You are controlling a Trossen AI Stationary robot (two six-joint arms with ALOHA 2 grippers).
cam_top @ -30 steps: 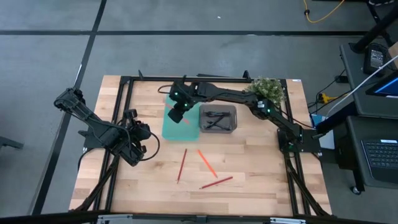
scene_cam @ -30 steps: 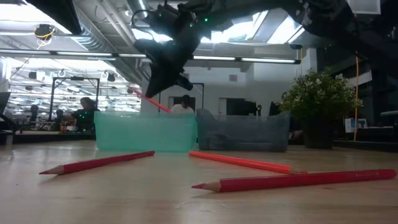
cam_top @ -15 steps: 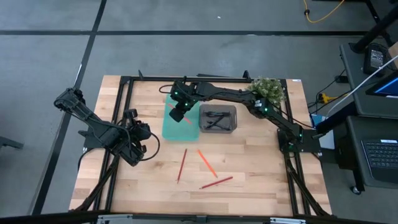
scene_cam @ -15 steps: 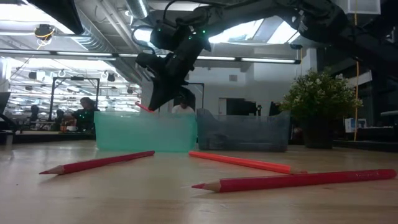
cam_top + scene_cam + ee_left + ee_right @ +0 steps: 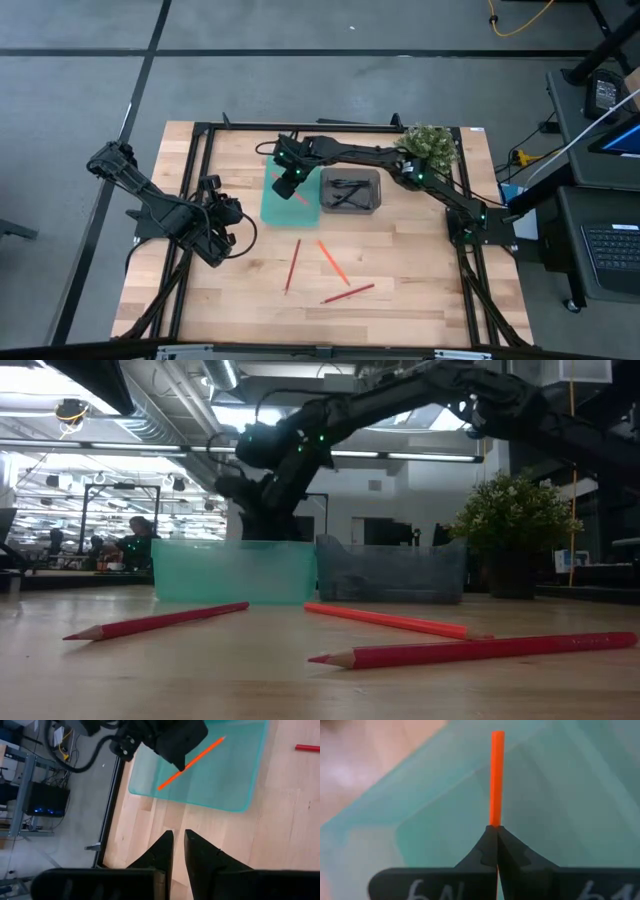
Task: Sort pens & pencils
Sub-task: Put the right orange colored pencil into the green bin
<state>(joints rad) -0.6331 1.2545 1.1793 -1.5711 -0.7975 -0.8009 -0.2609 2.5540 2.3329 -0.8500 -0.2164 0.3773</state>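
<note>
My right gripper should keep going over the clear tray's bottom (image 5: pixel 225 776) and let go of the pencil there, because both ends of the orange pencil (image 5: pixel 206 752) are inside the sides of the teal tray.
My right gripper (image 5: pixel 287 184) reaches over the teal tray (image 5: pixel 272 209) and is shut on an orange pencil (image 5: pixel 200 754). In the low view its fingers dip behind the tray's near wall (image 5: pixel 235 572), which hides the pencil. Three red and orange pencils (image 5: pixel 291 265) (image 5: pixel 333 260) (image 5: pixel 348 292) lie flat on the wood near the table's front. Black pens (image 5: pixel 347 190) lie in the grey tray (image 5: pixel 372 178). My left gripper (image 5: pixel 178 834) waits at the table's left, its fingers almost together, touching nothing. My right gripper pinches the orange pencil between its two fingertips (image 5: pixel 487 837), coming from above and pointing down. The fingers lie across the pencil nearer its one end (image 5: pixel 178 769); the longer part (image 5: pixel 496 775) sticks out over the tray floor. Whether the pencil touches the tray, I cannot tell.
A small potted plant (image 5: pixel 432 146) stands at the far right corner, beside the right arm. The grey tray sits right of the teal tray, wall to wall. Bare wood lies between the trays and the loose pencils. A black frame (image 5: pixel 200 170) runs along the table's edges.
My right gripper has gone down with the orange pencil, from above the teal tray's rim into the tray. In the low view the pencil has sunk behind the tray wall. The gripper has stayed shut on it.
</note>
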